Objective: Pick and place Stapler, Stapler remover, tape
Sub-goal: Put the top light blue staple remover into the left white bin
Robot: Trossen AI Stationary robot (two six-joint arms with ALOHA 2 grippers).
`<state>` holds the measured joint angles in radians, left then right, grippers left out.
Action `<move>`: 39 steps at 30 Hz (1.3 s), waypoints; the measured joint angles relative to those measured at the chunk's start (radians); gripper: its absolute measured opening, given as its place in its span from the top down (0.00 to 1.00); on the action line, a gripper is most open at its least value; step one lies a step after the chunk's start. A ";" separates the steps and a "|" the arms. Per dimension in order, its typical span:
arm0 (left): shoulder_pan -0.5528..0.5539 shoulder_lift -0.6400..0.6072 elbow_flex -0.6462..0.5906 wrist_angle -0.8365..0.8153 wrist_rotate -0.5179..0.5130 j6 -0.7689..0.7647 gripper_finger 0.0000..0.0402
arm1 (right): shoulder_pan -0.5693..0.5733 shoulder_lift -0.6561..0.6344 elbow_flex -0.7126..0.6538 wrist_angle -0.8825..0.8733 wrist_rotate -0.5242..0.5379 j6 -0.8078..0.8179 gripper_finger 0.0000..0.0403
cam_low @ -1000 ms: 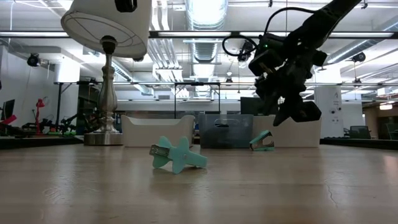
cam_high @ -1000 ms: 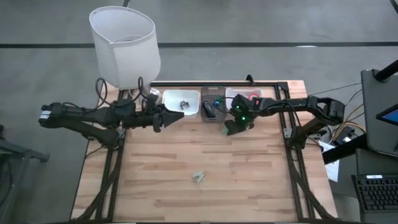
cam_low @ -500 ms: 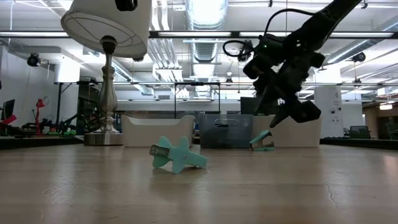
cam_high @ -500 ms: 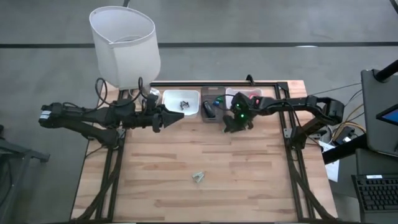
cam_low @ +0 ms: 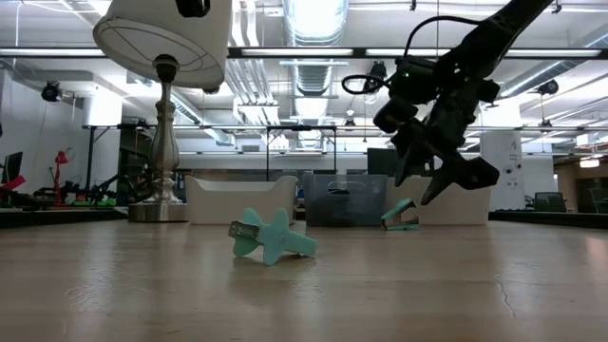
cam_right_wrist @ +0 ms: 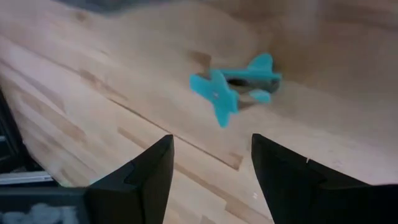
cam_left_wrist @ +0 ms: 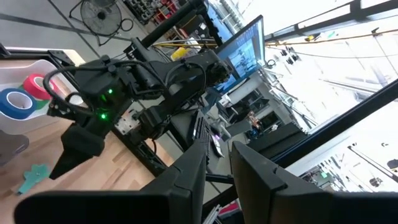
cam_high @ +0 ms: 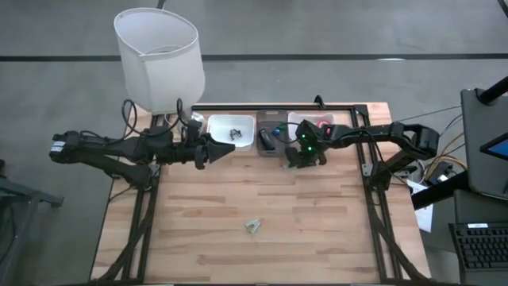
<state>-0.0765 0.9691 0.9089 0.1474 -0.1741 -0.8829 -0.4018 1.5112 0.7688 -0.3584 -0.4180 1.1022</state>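
Observation:
The stapler remover by the bins is past the ends of my right gripper's open fingers. Next, I reach farther and close on its near wing before I lift it.
Two teal stapler removers lie on the table. One sits near the middle. The other lies close in front of the bins, just below my right gripper, which hangs open above it and touches nothing. The black stapler lies in the dark middle bin. Blue tape and red tape lie in a bin at the far edge. My left gripper hovers in front of the left white bin, with only a narrow gap between its fingers.
Three bins stand in a row along the far edge: a white one holding small dark items, a dark one and a white one. A lamp with a white shade stands at the far left corner. Bare wood lies nearer.
My right gripper has shifted slightly toward the far edge, closer to the bins, and has turned about its wrist, so both fingers now show spread apart in the low view. Both removers and my left arm have stayed where they were.

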 joint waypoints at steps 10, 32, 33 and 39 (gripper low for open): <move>0.007 0.000 0.000 0.000 -0.003 0.012 0.80 | 0.003 0.000 -0.095 0.159 -0.025 0.078 0.54; 0.010 0.002 0.000 -0.008 -0.003 0.016 0.80 | 0.002 0.055 -0.103 0.290 -0.028 0.104 0.69; 0.010 0.002 0.000 -0.008 -0.003 0.016 0.80 | 0.002 0.055 -0.103 0.290 -0.028 0.104 0.71; 0.010 0.002 0.000 -0.009 -0.003 0.016 0.80 | 0.000 0.055 -0.103 0.289 -0.027 0.102 0.78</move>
<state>-0.0666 0.9707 0.9085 0.1383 -0.1772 -0.8665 -0.4014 1.5661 0.6655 -0.0696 -0.4454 1.2047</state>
